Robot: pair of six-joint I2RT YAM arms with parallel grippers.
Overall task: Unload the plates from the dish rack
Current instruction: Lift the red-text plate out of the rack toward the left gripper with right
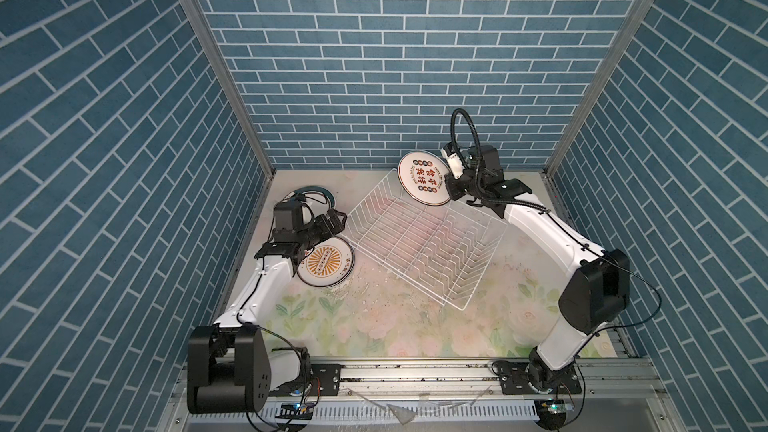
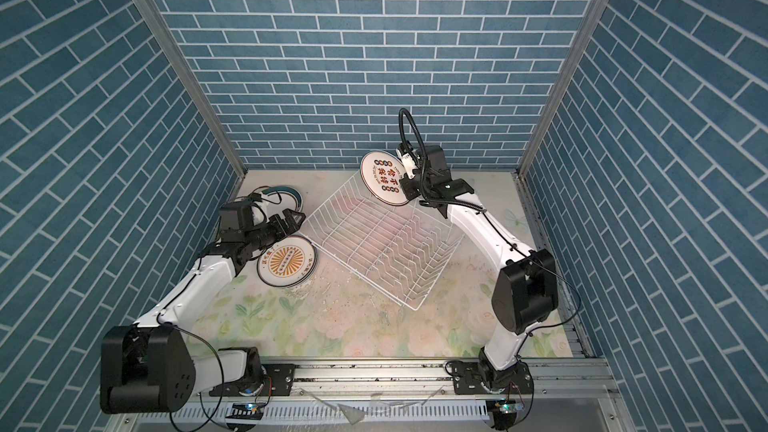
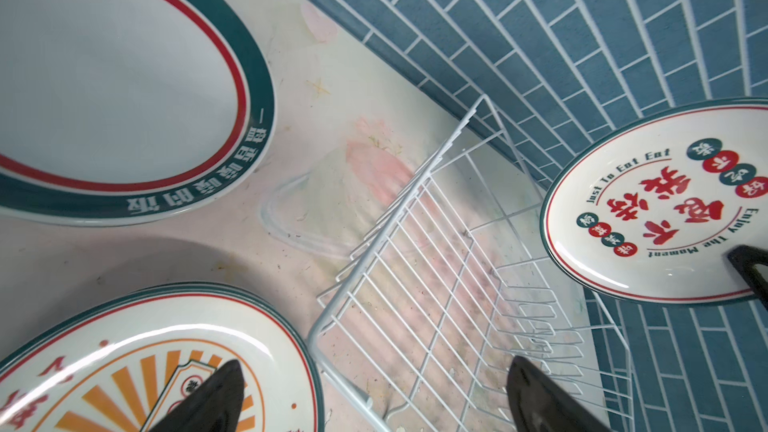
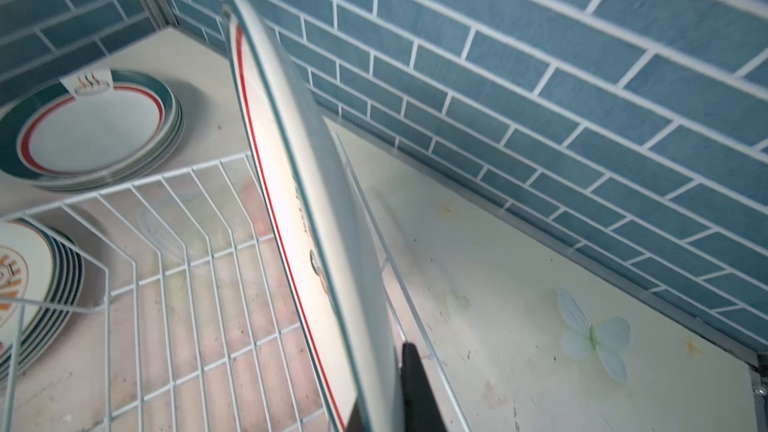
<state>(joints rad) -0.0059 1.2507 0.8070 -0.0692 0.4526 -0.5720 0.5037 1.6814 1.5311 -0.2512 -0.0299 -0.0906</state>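
Note:
My left gripper should keep on toward the plate, as the red-lettered plate's free edge [image 1: 400, 181] faces its open fingers, and then close on that edge [image 1: 402, 187].
The white wire dish rack [image 1: 460, 306] [image 2: 413, 307] sits diagonally mid-table, with no plates in its slots. My right gripper [image 1: 449, 189] [image 4: 382, 401] is shut on the rim of a red-lettered plate [image 1: 422, 178] [image 2: 382, 178] [image 3: 656, 205] [image 4: 299, 201]. It holds the plate tilted on edge over the rack's far corner. My left gripper [image 1: 338, 218] [image 3: 374, 367] stands open beside the rack's left corner, with nothing in it. It hovers over a sunburst plate stack [image 1: 326, 261] [image 3: 124, 367]. A green-rimmed plate stack [image 2: 286, 195] [image 4: 91, 130] lies behind it.
Blue brick walls close in the back and both sides. The back wall is close behind the held plate. The floral mat [image 1: 395, 326] lies bare in front of the rack. A piece of clear plastic film hangs at the front rail.

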